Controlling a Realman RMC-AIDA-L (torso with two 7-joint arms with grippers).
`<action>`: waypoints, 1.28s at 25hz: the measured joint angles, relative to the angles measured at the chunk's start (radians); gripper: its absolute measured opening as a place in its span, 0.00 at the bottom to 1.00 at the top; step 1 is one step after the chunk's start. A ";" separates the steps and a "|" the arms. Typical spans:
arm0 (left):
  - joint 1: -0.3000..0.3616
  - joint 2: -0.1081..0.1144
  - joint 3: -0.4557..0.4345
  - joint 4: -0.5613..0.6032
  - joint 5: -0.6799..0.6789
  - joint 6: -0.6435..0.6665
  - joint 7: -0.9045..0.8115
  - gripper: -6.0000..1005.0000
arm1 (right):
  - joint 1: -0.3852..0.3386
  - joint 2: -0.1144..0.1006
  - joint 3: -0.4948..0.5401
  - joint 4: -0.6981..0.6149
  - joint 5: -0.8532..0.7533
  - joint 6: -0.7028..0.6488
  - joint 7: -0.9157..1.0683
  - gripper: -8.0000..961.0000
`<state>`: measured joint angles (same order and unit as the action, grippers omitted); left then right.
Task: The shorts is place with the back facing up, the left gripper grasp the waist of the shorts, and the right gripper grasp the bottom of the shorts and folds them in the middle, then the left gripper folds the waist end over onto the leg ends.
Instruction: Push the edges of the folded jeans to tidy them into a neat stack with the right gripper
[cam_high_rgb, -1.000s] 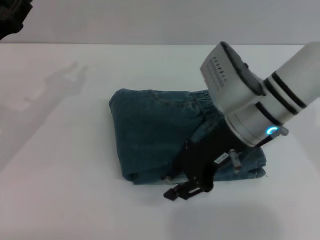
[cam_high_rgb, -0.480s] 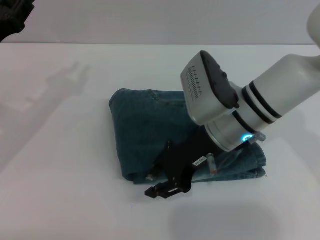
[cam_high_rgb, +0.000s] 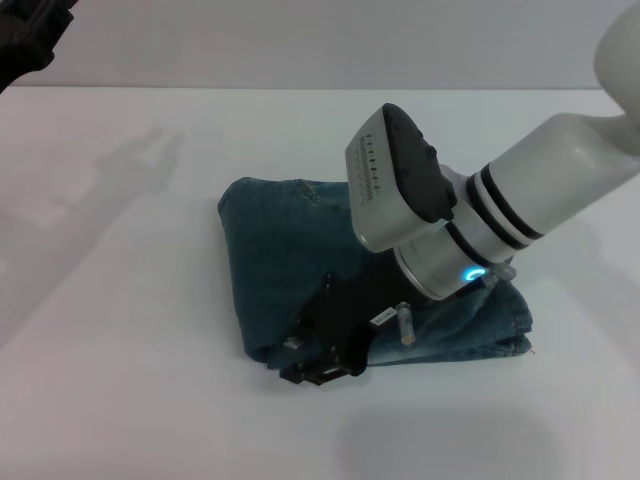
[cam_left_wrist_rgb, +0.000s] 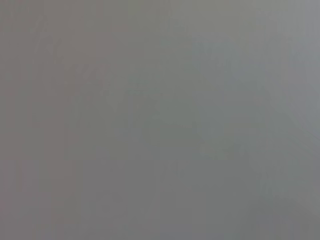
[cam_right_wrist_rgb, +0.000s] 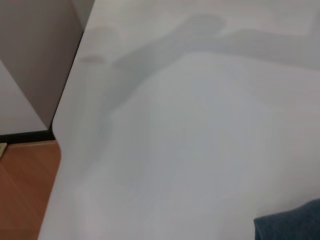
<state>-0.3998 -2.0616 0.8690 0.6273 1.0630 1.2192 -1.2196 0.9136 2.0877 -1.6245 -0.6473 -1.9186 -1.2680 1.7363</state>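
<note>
The folded edge of the shorts (cam_high_rgb: 233, 265) slants toward the near side, so I should straighten it with my right gripper, moving the shorts' near corner (cam_high_rgb: 261, 351) away from me before withdrawing.
The blue denim shorts (cam_high_rgb: 285, 250) lie folded into a compact block in the middle of the white table (cam_high_rgb: 120, 380). My right gripper (cam_high_rgb: 312, 368) hangs low over the front edge of the shorts, near their front left corner, with the white forearm (cam_high_rgb: 470, 220) reaching in from the right and covering the shorts' middle. In the right wrist view only a corner of the shorts (cam_right_wrist_rgb: 292, 222) shows. A dark part of my left arm (cam_high_rgb: 25, 35) sits at the far left corner, away from the cloth. The left wrist view is plain grey.
The right wrist view shows the table's edge (cam_right_wrist_rgb: 62, 145), with wooden floor (cam_right_wrist_rgb: 22, 195) and a wall beyond it. Arm shadows fall on the table at the far left.
My right arm has swung left along the front edge of the shorts, carrying the gripper from the front middle to the front left corner. The shorts have not moved.
</note>
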 joint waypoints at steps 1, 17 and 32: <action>0.000 0.000 -0.001 -0.004 0.000 0.003 0.000 0.32 | 0.002 0.000 -0.010 -0.001 0.008 0.004 0.004 0.38; 0.017 0.003 -0.007 -0.008 0.000 0.073 -0.001 0.32 | 0.024 0.002 -0.178 -0.011 0.075 0.132 0.070 0.38; 0.014 0.003 0.000 -0.008 -0.002 0.071 -0.002 0.32 | -0.012 0.002 -0.214 -0.047 0.113 0.303 0.060 0.38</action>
<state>-0.3858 -2.0584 0.8693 0.6197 1.0614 1.2905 -1.2211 0.9013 2.0897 -1.8381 -0.6940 -1.8053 -0.9653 1.7963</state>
